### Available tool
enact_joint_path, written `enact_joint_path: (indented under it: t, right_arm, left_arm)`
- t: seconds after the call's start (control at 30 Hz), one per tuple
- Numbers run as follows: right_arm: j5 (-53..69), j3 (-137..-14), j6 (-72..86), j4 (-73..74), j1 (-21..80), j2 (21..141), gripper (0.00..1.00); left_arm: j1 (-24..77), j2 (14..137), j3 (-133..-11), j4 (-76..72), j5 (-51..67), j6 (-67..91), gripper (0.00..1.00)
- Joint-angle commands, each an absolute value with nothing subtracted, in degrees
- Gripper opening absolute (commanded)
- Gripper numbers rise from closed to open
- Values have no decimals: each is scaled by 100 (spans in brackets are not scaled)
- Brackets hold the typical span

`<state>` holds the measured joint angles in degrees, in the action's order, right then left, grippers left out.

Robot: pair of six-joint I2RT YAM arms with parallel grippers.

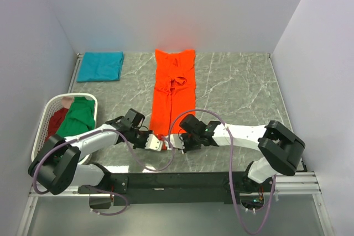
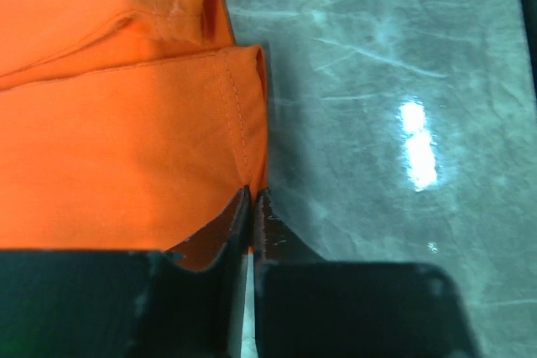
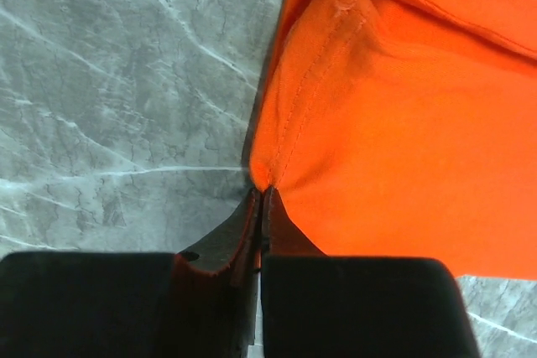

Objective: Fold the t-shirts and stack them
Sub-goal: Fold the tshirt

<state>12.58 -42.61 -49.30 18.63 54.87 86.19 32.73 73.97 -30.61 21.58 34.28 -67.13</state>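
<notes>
My grippers are pinching both near corners of the orange t-shirt. My left gripper should go over the t-shirt next and let go of its hem short of the t-shirt's collar.
The orange t-shirt lies as a long narrow strip down the middle of the table, sides folded in. My left gripper is shut on its near left corner, which shows in the left wrist view with the jaws pinched on the hem. My right gripper is shut on the near right corner, seen in the right wrist view. A folded teal t-shirt lies at the far left. The green t-shirt and the dark red t-shirt sit in the basket.
A white slatted laundry basket stands at the left edge of the table. The grey marbled tabletop is walled on three sides. The arms' black base rail runs along the near edge.
</notes>
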Motion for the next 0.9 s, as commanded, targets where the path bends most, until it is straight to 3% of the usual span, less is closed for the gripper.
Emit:
enact_joint_path:
  t: [0.0, 0.27, 0.5, 0.87]
  right_arm:
    - [1256, -4008, -4887, 2408, 5502, 8500, 0]
    - [1670, -3815, -4650, 2654, 5713, 7481, 0]
    - [1644, -3946, -4474, 2602, 5599, 7348, 0]
    - [1793, -4797, -5236, 2760, 4536, 7452, 0]
  left_arm:
    - [3322, 7173, -3138, 2768, 3612, -6978, 3]
    - [3375, 6452, -3243, 3480, 4052, -6830, 0]
    - [3366, 6469, -3506, 3428, 4043, -6460, 0]
    - [2435, 7531, -4841, 3261, 4350, -6425, 0]
